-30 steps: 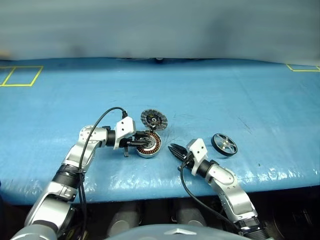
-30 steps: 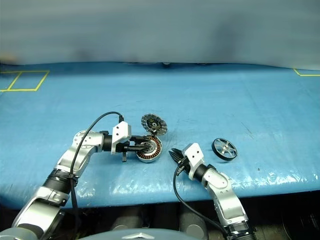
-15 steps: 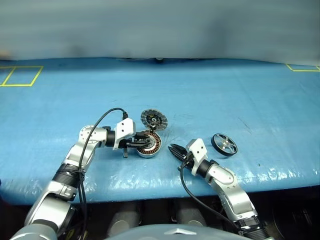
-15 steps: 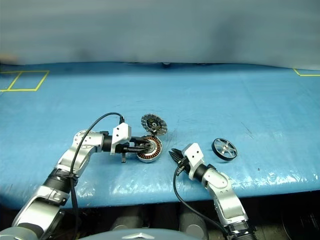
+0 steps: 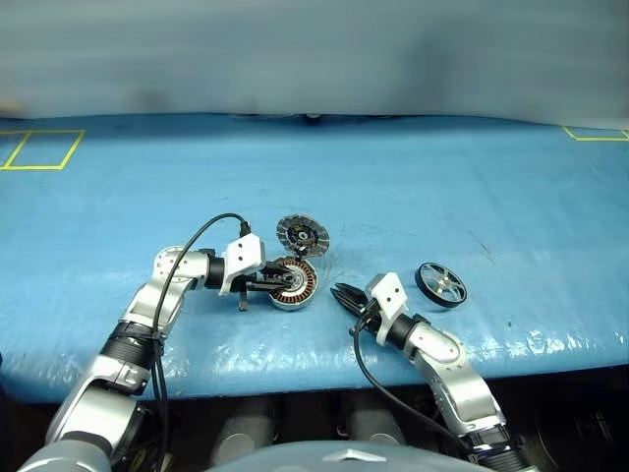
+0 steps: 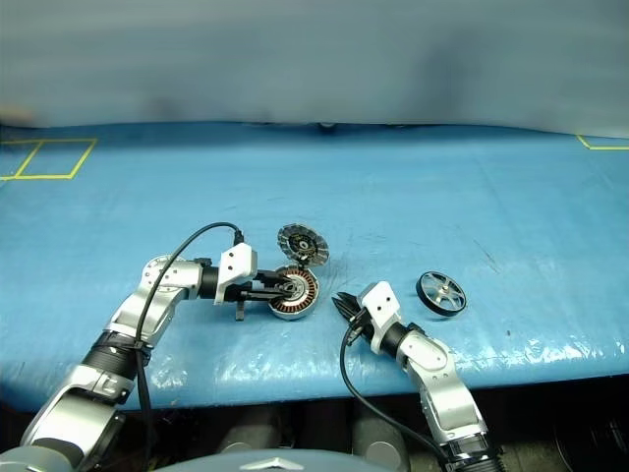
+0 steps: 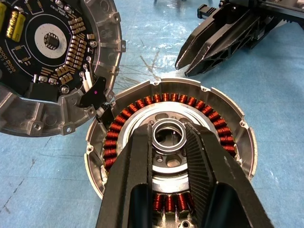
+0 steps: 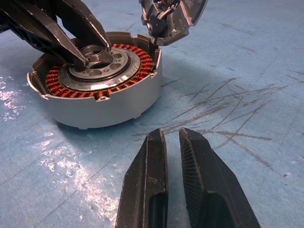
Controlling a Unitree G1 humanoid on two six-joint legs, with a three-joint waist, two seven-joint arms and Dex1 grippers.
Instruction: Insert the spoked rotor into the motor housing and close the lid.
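The small silver ring [image 7: 169, 137] is too high at the middle of the housing, so next my left gripper opens, closes its fingers and pushes the ring's top [image 7: 169, 123] down.
The motor housing [image 5: 295, 285], a short silver can with copper windings, sits on the blue table. Its lid [image 5: 301, 235] stands tilted open at the housing's far edge, showing a dark circuit face [image 7: 52, 61]. My left gripper [image 7: 168, 135] reaches over the housing from the left, shut on a small silver ring [image 7: 168, 141] at the housing's centre. The spoked rotor [image 5: 440, 283], black-rimmed with silver spokes, rests to the right, apart from both grippers. My right gripper [image 8: 172, 137] hovers low, just right of the housing, between it and the rotor. Its fingers are nearly together with nothing between them.
The blue table cover [image 5: 413, 187] stretches wide behind the parts. Yellow tape squares [image 5: 39, 147] mark the far left and a corner [image 5: 595, 133] marks the far right. The table's front edge [image 5: 324, 374] runs just below the right arm.
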